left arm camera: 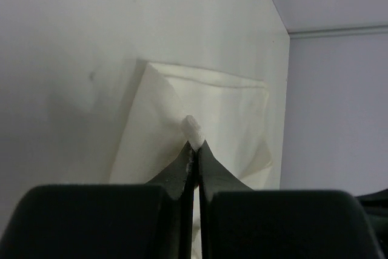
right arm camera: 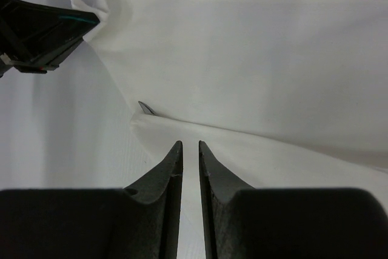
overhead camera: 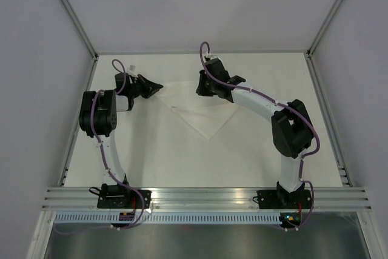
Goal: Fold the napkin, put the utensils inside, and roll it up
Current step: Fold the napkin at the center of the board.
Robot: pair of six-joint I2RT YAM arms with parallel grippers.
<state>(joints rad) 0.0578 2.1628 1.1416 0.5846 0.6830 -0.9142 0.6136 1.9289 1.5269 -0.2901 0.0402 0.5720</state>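
Note:
My left gripper should keep carrying the napkin's corner across until the corner lies over the fold (overhead camera: 207, 119), because it is pinching that corner and the utensil (overhead camera: 174, 108) is under the napkin's fold.
The white napkin (overhead camera: 203, 113) lies mid-table as a folded triangle pointing toward me. My left gripper (overhead camera: 159, 87) is shut on its left corner; a small tuft of cloth sticks out past the tips in the left wrist view (left arm camera: 193, 127). My right gripper (overhead camera: 204, 88) hovers over the napkin's far right part. Its jaws stand a narrow gap apart above a fold (right arm camera: 254, 144), with nothing between them. A slim dark utensil tip (right arm camera: 145, 108) peeks from under that fold; in the top view it is a thin dark line (overhead camera: 182, 108).
The table's back wall and metal frame posts (overhead camera: 312, 53) stand close behind both grippers. The left gripper (right arm camera: 60, 22) shows at the upper left of the right wrist view, near my right fingers. Purple cables run along both arms.

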